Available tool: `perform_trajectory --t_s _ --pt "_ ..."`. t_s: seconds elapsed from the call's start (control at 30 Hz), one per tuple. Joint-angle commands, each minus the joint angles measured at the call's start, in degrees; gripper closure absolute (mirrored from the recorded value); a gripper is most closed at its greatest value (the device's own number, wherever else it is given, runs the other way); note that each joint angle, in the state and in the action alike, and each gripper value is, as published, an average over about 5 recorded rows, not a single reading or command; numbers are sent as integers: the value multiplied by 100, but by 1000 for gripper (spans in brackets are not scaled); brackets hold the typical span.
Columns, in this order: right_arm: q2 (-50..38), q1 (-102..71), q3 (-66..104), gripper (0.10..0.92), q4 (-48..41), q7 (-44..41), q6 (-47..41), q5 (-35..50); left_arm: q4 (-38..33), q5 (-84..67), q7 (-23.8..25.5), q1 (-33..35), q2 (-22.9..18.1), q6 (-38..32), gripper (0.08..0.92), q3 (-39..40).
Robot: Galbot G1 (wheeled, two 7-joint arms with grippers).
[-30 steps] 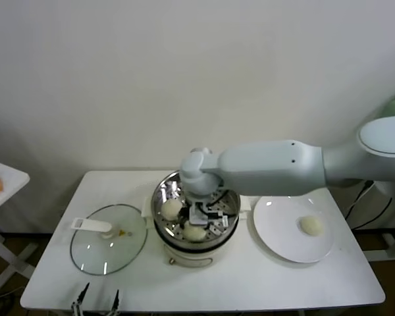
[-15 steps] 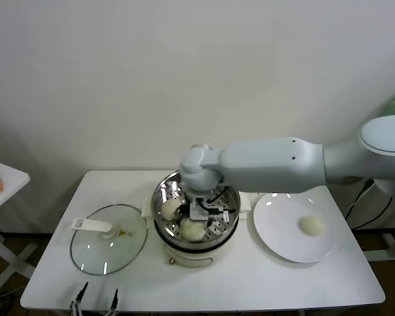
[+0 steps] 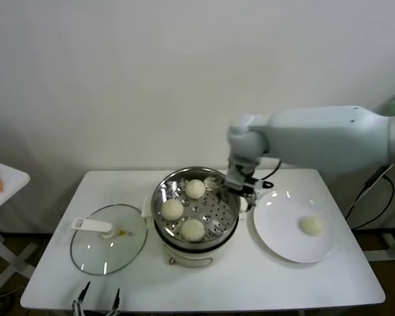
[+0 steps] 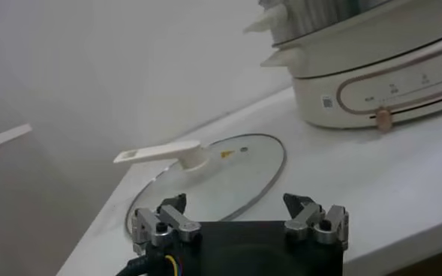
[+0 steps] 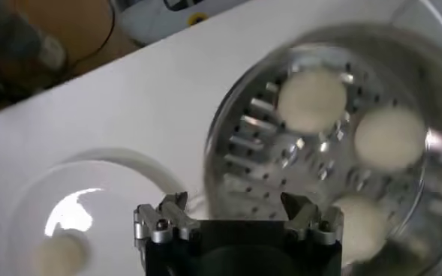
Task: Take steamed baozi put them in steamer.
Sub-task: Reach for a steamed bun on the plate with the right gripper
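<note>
The open right gripper goes on moving to the last baozi (image 3: pixel 311 225), which lies alone on the white plate with clear space (image 3: pixel 288 224) around it, before the gripper's fingers are on both sides of the baozi.
The steel steamer (image 3: pixel 163 191) on its cream pot base holds three off-white baozi: one at the back (image 3: pixel 195 188), one at the left (image 3: pixel 172 209), one at the front (image 3: pixel 193 229). A fourth baozi (image 3: pixel 311 225) lies on the white plate (image 3: pixel 276 230) to the right. My right gripper (image 3: pixel 242 186) is open and empty, above the steamer's right rim, between steamer and plate. Its wrist view shows the three buns (image 5: pixel 311 99) in the steamer (image 5: pixel 254 142) and the plate bun (image 5: pixel 59 255). My left gripper (image 3: pixel 96 299) is parked open at the table's front left edge.
The glass lid with a white handle (image 3: pixel 108 238) lies flat left of the steamer, also in the left wrist view (image 4: pixel 205 177). The pot base (image 4: pixel 378 79) shows there too. A small side table stands at the far left (image 3: pixel 0 181). A cable hangs off the right.
My right gripper has let go of a baozi at the front of the steamer, risen out of the basket and moved right toward the plate. The left arm has not moved.
</note>
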Motion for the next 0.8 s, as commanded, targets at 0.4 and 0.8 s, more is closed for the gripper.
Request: perform_trajectory --t_s 0.4,0.8 --pt "-2452 -1414 -79 203 -1719 -12 -1202 -519 27 -9 18 7 -18 3 177 -15" --pt "-2240 -2967 1384 203 -2769 149 -1167 -979 68 34 20 56 -36 2 177 -49"
